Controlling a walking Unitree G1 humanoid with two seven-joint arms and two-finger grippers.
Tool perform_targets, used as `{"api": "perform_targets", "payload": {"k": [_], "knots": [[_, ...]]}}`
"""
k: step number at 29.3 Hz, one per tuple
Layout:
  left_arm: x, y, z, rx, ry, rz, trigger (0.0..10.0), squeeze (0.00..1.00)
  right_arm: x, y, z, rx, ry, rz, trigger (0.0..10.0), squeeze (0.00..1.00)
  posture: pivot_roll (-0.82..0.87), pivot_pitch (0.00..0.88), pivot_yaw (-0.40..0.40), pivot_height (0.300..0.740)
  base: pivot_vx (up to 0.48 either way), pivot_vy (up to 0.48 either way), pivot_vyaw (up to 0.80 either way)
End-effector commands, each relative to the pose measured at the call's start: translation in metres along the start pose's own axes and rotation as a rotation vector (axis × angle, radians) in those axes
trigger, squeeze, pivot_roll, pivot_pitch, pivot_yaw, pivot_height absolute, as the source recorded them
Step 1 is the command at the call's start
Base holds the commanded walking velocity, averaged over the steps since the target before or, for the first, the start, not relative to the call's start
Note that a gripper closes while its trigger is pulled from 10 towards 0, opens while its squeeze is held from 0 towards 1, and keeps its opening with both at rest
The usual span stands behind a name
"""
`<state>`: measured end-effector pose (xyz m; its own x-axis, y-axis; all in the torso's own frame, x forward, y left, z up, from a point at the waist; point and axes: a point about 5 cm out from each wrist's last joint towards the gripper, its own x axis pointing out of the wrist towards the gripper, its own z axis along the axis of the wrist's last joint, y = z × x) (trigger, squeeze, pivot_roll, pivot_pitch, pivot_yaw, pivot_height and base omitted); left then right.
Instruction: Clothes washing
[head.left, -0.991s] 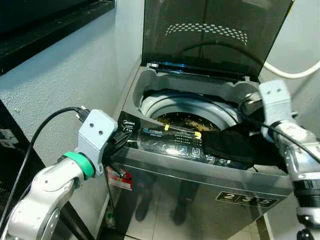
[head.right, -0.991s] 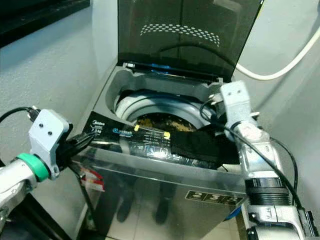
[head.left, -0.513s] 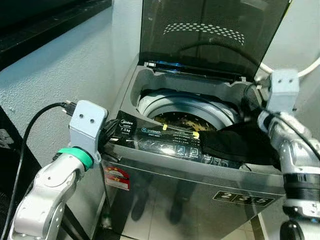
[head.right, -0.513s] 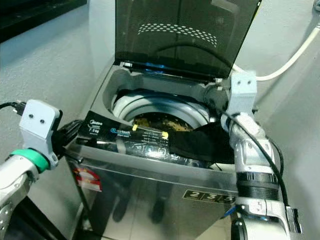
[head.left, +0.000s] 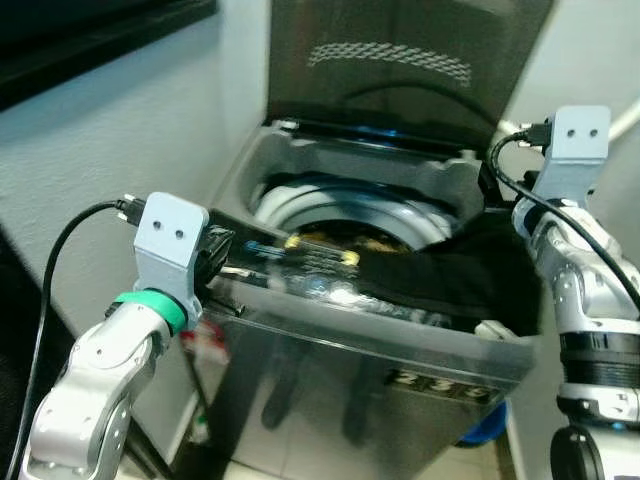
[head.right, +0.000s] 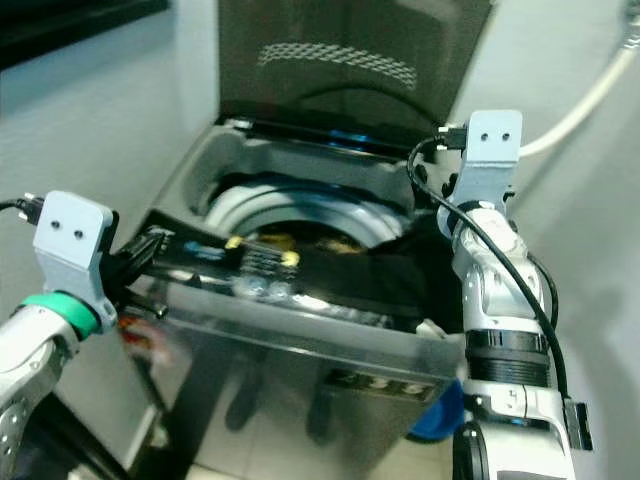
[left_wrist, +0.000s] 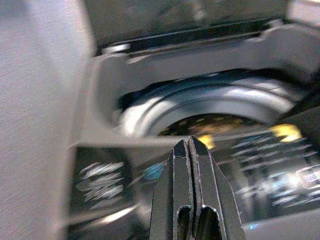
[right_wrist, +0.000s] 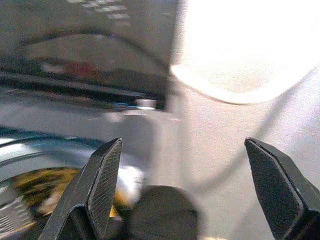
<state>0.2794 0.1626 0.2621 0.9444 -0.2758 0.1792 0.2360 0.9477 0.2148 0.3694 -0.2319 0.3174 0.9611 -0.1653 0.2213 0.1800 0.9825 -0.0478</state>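
Note:
Control panel icons (head.left: 340, 294) continue under the black garment (head.left: 455, 272). The garment will reveal more lit buttons when I carry it into the drum.
The grey top-loading washing machine (head.left: 400, 350) stands with its dark lid (head.left: 400, 60) raised. Its drum (head.left: 330, 205) is visible, with yellowish laundry inside. A black garment (head.left: 450, 280) lies draped over the front right rim and part of the control panel. My left gripper (left_wrist: 190, 142) is shut with nothing in it, by the machine's front left corner, and points toward the drum. My right gripper (right_wrist: 183, 142) is open and empty, raised by the machine's right front corner, clear of the garment.
A light wall (head.left: 120, 130) runs close along the machine's left side, with a dark ledge (head.left: 90, 40) above it. A white hose (head.right: 590, 100) curves along the wall at the right. A blue object (head.left: 490, 430) sits on the floor by the machine's right front.
My right arm has risen and drawn back from the black garment, which stays on the rim. The camera has shifted and blurred. My left gripper stays by the front left corner.

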Motion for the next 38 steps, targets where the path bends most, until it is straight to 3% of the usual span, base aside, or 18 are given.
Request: {"api": "perform_targets", "payload": {"k": [1, 11, 12, 14, 17, 19, 22, 23, 26, 32, 33, 34, 35, 36, 37, 38], "knots": [[-0.001, -0.001, 0.000, -0.004, 0.007, -0.013, 10.0, 0.00, -0.001, -0.001, 0.002, 0.007, -0.008, -0.003, 10.0, 0.00, 0.04, 0.102, -0.014, 0.740, 0.000, 0.000, 0.00], [-0.001, -0.002, 0.000, -0.006, 0.005, -0.019, 10.0, 0.00, -0.001, 0.000, 0.004, 0.001, -0.003, 0.010, 10.0, 0.00, 0.04, 0.103, -0.015, 0.740, 0.000, 0.000, 0.00], [-0.002, -0.002, -0.001, 0.002, 0.021, -0.020, 10.0, 0.00, -0.003, 0.007, -0.003, -0.077, 0.098, 0.105, 10.0, 0.00, 0.04, 0.103, -0.017, 0.740, 0.000, 0.000, 0.00], [-0.003, -0.002, -0.004, 0.010, 0.041, -0.021, 10.0, 0.00, -0.008, 0.014, -0.019, -0.145, 0.271, 0.214, 10.0, 0.00, 0.04, 0.103, -0.016, 0.740, 0.000, 0.000, 0.00], [-0.004, -0.002, -0.004, 0.013, 0.042, -0.024, 10.0, 0.00, -0.010, 0.015, -0.025, -0.157, 0.328, 0.243, 10.0, 0.00, 0.04, 0.103, -0.015, 0.740, 0.000, 0.000, 0.00], [-0.004, -0.004, -0.003, -0.007, 0.037, -0.047, 10.0, 0.00, -0.011, 0.015, -0.028, -0.028, 0.387, 0.259, 10.0, 0.00, 0.05, 0.105, -0.011, 0.740, 0.000, 0.000, 0.00], [-0.004, -0.005, -0.003, -0.013, 0.035, -0.055, 10.0, 0.00, -0.011, 0.014, -0.028, 0.010, 0.400, 0.260, 10.0, 0.00, 0.05, 0.105, -0.011, 0.740, 0.000, 0.000, 0.00], [-0.005, -0.006, -0.002, -0.022, 0.032, -0.065, 10.0, 0.00, -0.011, 0.013, -0.028, 0.068, 0.419, 0.256, 10.0, 1.00, 0.04, 0.107, -0.008, 0.740, 0.000, 0.000, 0.00], [-0.005, -0.007, -0.001, -0.030, 0.029, -0.077, 10.0, 0.00, -0.012, 0.011, -0.032, 0.146, 0.432, 0.221, 10.0, 1.00, 0.04, 0.105, -0.004, 0.740, 0.000, 0.000, 0.00], [-0.005, -0.008, 0.000, -0.030, 0.027, -0.083, 10.0, 0.00, -0.013, 0.012, -0.035, 0.161, 0.420, 0.203, 10.0, 1.00, 0.04, 0.105, -0.004, 0.740, 0.000, 0.000, 0.00], [-0.004, -0.009, 0.000, -0.030, 0.025, -0.087, 10.0, 0.00, -0.014, 0.019, -0.039, 0.085, 0.357, 0.208, 10.0, 1.00, 0.04, 0.099, 0.000, 0.740, 0.000, 0.000, 0.00], [-0.004, -0.009, 0.000, -0.030, 0.025, -0.087, 10.0, 0.00, -0.014, 0.019, -0.039, 0.085, 0.357, 0.208, 10.0, 1.00, 0.04, 0.099, 0.000, 0.740, 0.000, 0.000, 0.00], [-0.003, -0.010, 0.000, -0.028, 0.023, -0.090, 10.0, 0.00, -0.018, 0.027, -0.046, -0.013, 0.329, 0.217, 10.0, 0.92, 0.05, 0.095, -0.004, 0.740, 0.000, 0.000, 0.00], [-0.003, -0.010, 0.000, -0.028, 0.023, -0.090, 10.0, 0.00, -0.018, 0.027, -0.046, -0.013, 0.329, 0.217, 10.0, 0.92, 0.05, 0.095, -0.004, 0.740, 0.000, 0.000, 0.00], [-0.004, -0.010, 0.000, -0.027, 0.023, -0.090, 10.0, 0.00, -0.021, 0.035, -0.053, -0.086, 0.307, 0.230, 10.0, 0.00, 0.05, 0.094, -0.006, 0.740, 0.000, 0.000, 0.00], [-0.004, -0.010, 0.000, -0.027, 0.024, -0.091, 10.0, 0.00, -0.024, 0.039, -0.057, -0.135, 0.308, 0.239, 10.0, 0.00, 0.05, 0.093, -0.007, 0.740, 0.000, 0.000, 0.00]]}}
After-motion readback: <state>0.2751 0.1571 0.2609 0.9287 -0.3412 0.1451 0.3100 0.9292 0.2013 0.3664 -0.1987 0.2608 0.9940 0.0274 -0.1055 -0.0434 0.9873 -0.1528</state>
